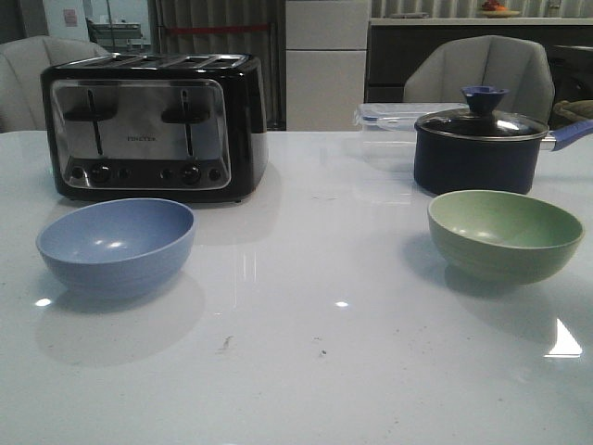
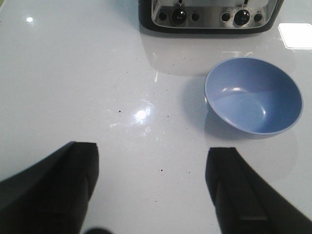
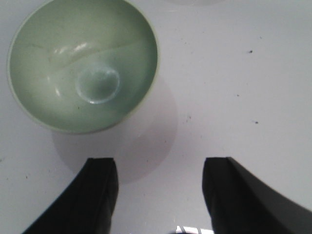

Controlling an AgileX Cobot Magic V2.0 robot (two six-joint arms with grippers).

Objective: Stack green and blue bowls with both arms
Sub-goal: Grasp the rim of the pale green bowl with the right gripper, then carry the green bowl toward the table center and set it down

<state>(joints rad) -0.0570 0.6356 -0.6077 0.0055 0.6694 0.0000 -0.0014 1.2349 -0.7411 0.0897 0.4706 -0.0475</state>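
The green bowl's flared side [image 1: 500, 256] is shaped like that of the blue bowl [image 1: 117, 247], so the blue bowl will sit partway in, with its rim staying above, when the robot lowers it inside.
The blue bowl [image 1: 117, 245] stands upright and empty on the white table at the left, in front of the toaster. The green bowl [image 1: 505, 233] stands upright and empty at the right, in front of the navy pot. Neither arm shows in the front view. In the left wrist view my left gripper [image 2: 152, 155] is open and empty above bare table, with the blue bowl [image 2: 253, 95] ahead and off to one side. In the right wrist view my right gripper [image 3: 160, 165] is open and empty, with the green bowl [image 3: 83, 63] ahead and off to one side.
A black and chrome toaster [image 1: 153, 125] stands at the back left; its knobs show in the left wrist view [image 2: 209, 15]. A dark navy lidded pot [image 1: 480, 139] with a blue handle stands at the back right, a clear plastic container [image 1: 394, 116] behind it. Chairs stand beyond the table.
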